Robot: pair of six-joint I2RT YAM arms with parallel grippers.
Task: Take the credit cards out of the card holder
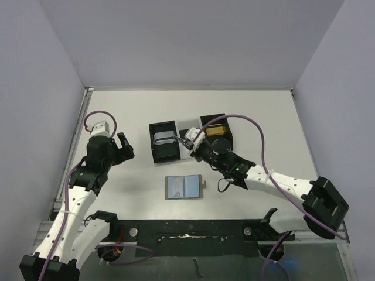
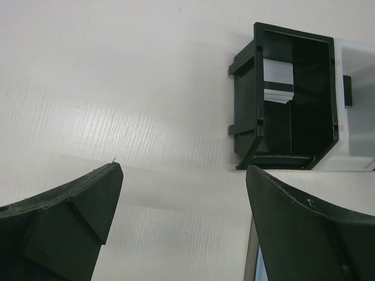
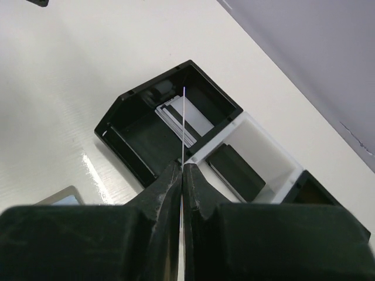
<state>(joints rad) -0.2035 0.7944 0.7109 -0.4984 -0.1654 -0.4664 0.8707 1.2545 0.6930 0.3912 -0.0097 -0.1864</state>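
My right gripper should keep going down to the stack of cards (image 1: 164,137) and let go of the card there, because the credit card (image 3: 183,126) is edge-on over the open black compartment.
The card holder (image 1: 183,187) lies open on the table, blue-grey inside up, near the front middle; its corner shows in the right wrist view (image 3: 61,196). My right gripper (image 3: 181,167) is shut on a thin credit card (image 3: 183,126), seen edge-on, held above the black left compartment of the tray (image 3: 117,120). That compartment holds a small stack of cards (image 3: 176,114), also in the top view (image 1: 163,138) and the left wrist view (image 2: 277,82). In the top view the right gripper (image 1: 188,140) is over the tray. My left gripper (image 1: 124,146) (image 2: 181,181) is open and empty, left of the tray.
The three-compartment tray (image 1: 154,153) stands at mid-table: black left bin, white middle bin (image 3: 281,170) holding a dark flat object (image 3: 237,172), and a black right bin with something yellowish (image 1: 215,130). Side walls enclose the table.
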